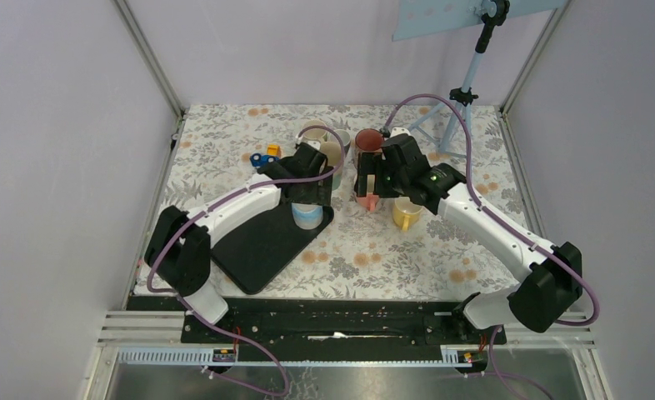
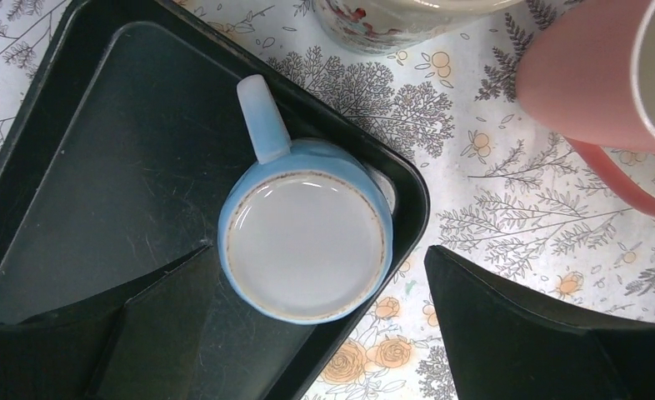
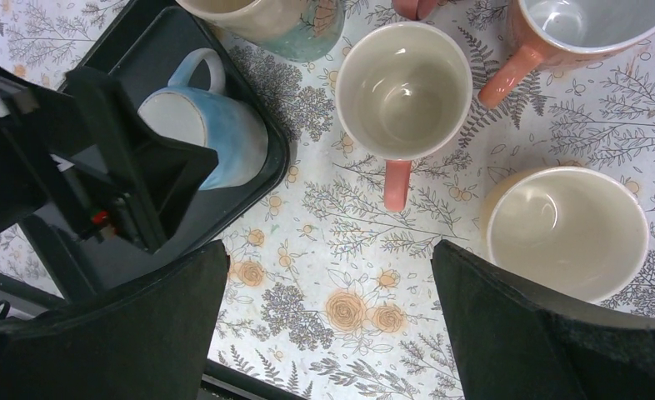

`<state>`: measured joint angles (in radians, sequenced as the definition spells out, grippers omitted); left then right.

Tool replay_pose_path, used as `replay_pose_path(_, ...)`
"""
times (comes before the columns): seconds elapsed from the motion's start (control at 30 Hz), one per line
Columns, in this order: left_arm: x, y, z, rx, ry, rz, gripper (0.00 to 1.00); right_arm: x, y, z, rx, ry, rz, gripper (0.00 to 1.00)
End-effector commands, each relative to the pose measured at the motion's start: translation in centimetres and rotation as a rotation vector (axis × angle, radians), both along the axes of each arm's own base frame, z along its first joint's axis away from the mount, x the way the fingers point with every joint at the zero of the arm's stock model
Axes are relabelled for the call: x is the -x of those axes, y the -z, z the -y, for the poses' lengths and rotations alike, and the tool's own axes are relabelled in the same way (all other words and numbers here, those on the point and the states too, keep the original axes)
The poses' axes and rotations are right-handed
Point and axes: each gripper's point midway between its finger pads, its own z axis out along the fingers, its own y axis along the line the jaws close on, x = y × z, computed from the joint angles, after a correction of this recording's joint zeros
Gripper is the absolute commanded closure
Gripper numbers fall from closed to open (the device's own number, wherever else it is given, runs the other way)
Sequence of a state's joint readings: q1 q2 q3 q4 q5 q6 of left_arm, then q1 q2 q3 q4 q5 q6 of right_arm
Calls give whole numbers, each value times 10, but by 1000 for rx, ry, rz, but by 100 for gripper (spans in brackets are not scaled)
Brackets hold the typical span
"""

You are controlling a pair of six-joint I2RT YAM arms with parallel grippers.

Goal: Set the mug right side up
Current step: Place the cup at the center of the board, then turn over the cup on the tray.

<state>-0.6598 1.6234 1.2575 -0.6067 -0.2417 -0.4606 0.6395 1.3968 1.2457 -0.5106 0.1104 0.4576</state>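
Note:
The light blue mug is right up against the tray's corner rim. I should use my left gripper to move it toward the tray's middle and turn its handle around before flipping it.
A light blue mug stands upside down in the right corner of a black tray, its base up and its handle pointing to the back. It also shows in the top view and in the right wrist view. My left gripper hangs open just above it, one finger on either side, touching nothing. My right gripper is open and empty over the flowered cloth. It hovers to the right of the tray, between the blue mug and the upright mugs.
A pink mug, a yellow mug and an orange mug stand upright right of the tray. Cream mugs and a red-brown mug stand behind. A blue toy and a tripod are at the back.

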Motion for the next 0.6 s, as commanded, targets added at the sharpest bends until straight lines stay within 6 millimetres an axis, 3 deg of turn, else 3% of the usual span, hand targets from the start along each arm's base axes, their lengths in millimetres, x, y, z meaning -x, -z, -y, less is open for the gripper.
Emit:
replay_pose_path(0.0, -20, -7, 6, -20, -14, 70, 1, 6, -10, -1, -30, -6, 13, 0)
replay_pose_path(0.27, -14, 5, -12, -94, -37, 56, 1, 7, -12, -1, -38, -11, 17, 0)
replay_pose_path(0.57, 7, 6, -62, -143, -88, 40, 1, 6, -10, -5, -50, -19, 11, 0)
